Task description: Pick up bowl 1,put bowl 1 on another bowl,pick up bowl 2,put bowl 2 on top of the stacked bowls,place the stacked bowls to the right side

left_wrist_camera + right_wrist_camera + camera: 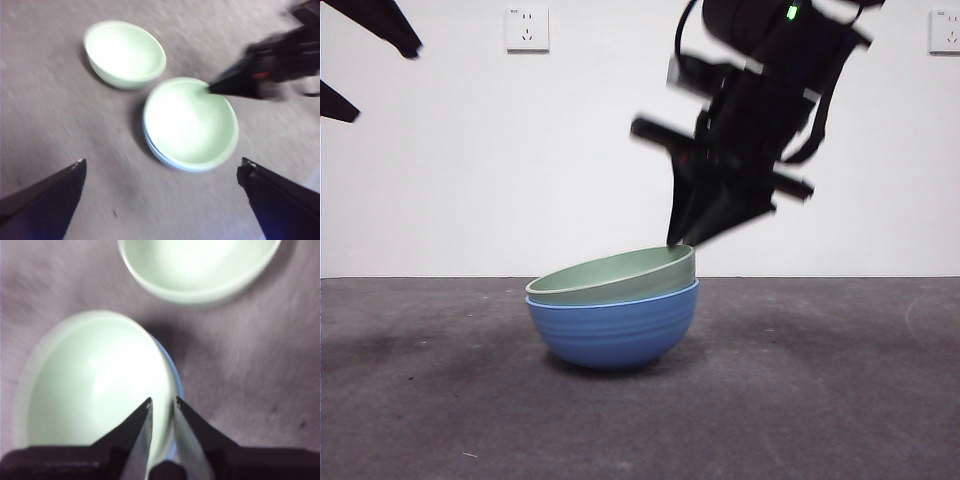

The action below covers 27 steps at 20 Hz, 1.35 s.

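Observation:
When I lower bowl 2 (125, 55) onto the stack, bowl 2 should perch tilted with a rim raised: the stacked green bowl (612, 277) looks just as wide.
A pale green bowl (620, 275) sits tilted inside the blue bowl (615, 330), with its right rim raised. My right gripper (678, 240) comes down from the upper right and is shut on that raised rim. In the right wrist view the narrow jaws (162, 405) straddle the green bowl's (95, 380) edge, and a sliver of blue bowl (176, 385) shows under it. A second pale green bowl (125, 52) stands alone on the table beside the pair (190, 125); it also shows as the far bowl (200, 265) in the right wrist view. It does not show in the front view. My left gripper (162, 162) hangs open high above.
The table is a grey mat (820, 380) that runs out to both sides of the bowls. A white wall with two sockets (527, 28) stands behind. The waiting left arm shows only as black tips (380, 25) in the front view's top left corner.

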Tool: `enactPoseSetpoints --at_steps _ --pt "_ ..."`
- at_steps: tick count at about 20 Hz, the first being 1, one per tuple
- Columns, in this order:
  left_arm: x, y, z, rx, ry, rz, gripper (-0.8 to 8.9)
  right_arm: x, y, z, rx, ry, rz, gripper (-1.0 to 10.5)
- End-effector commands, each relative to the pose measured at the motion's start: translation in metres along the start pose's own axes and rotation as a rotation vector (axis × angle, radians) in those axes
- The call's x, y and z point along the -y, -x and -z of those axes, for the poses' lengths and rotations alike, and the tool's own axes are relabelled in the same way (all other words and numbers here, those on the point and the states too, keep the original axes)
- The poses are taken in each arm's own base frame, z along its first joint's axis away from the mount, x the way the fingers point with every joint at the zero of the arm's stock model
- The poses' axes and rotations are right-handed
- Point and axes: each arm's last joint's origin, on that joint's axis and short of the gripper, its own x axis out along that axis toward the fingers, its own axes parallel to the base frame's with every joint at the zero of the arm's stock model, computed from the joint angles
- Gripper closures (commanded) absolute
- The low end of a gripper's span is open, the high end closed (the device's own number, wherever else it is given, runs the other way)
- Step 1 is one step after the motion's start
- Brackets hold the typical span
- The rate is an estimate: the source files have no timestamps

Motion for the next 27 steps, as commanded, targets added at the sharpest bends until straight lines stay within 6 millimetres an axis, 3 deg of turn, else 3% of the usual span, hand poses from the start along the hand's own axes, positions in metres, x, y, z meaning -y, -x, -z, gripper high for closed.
enactPoseSetpoints --at_steps 1,7,11,14,20,27 --pt "-0.004 -0.013 -0.007 0.022 0.018 -0.009 1.76 -0.004 0.027 -0.009 0.079 0.003 -0.011 8.7" --pt "-0.020 -0.073 -0.029 0.050 0.044 -0.023 1.87 -0.006 0.121 -0.005 0.217 0.041 0.117 8.7" --pt "-0.031 -0.120 -0.069 -0.003 0.044 -0.081 1.87 -0.010 0.177 0.014 0.260 0.044 0.137 8.7" --pt "-0.041 -0.161 -0.094 -0.075 0.058 -0.120 1.87 -0.012 0.208 0.029 0.290 0.045 0.133 8.7" --pt "-0.064 -0.231 -0.109 -0.189 0.083 -0.168 1.87 -0.013 0.239 0.052 0.308 0.023 0.126 8.7" --pt "-0.077 -0.270 -0.084 -0.280 0.097 -0.217 1.89 -0.013 0.243 0.057 0.297 0.018 0.128 8.7"
